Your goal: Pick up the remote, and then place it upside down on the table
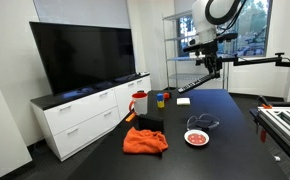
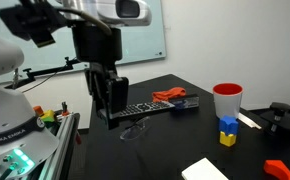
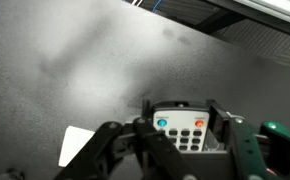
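I should tilt my gripper level and swing the remote upright to turn it over before I lower it, because the remote's button side [image 3: 181, 129] points up toward my wrist.
My gripper [image 1: 214, 68] is shut on the remote [image 1: 195, 82], a long slim black bar, and holds it in the air above the black table [image 1: 230, 115]. In an exterior view the remote [image 2: 155, 108] sticks out sideways from the gripper [image 2: 109, 100], roughly level, over the table [image 2: 175, 145]. In the wrist view the remote's button face [image 3: 185, 135], with a blue and an orange button, sits between the fingers [image 3: 182, 110], with the table top [image 3: 85, 60] far below.
On the table lie an orange cloth [image 1: 145, 141] [image 2: 170, 95], a white and red cup [image 1: 139, 102] [image 2: 226, 100], blue and yellow blocks [image 2: 226, 131], a red plate [image 1: 196, 138], glasses [image 1: 203, 123] and a small white rectangle [image 2: 205, 170] [image 3: 77, 146]. A white cabinet [image 1: 85, 118] with a TV stands beside it.
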{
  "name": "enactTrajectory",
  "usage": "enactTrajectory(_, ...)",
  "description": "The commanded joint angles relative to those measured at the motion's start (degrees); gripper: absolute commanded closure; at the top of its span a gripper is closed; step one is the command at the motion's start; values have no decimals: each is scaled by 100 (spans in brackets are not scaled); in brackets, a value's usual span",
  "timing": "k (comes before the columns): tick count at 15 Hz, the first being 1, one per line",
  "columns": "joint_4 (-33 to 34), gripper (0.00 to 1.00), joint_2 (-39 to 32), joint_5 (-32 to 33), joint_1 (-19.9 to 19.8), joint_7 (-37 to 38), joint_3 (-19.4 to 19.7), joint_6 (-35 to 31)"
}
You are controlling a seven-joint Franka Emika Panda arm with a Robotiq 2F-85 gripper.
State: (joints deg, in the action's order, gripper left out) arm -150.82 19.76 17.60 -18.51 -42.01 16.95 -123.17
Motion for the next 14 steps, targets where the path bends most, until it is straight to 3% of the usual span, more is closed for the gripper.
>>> enactTrajectory(1,436,68,221,-75,233,-548,94,1224)
enactTrajectory(4,1166,68,-78,-33,364,-946,53,2548)
enactTrajectory(7,2044,68,-690,-27,517,-693,-66,3687)
enactTrajectory(14,2970,68,-2521,19,631,742,-316,4176)
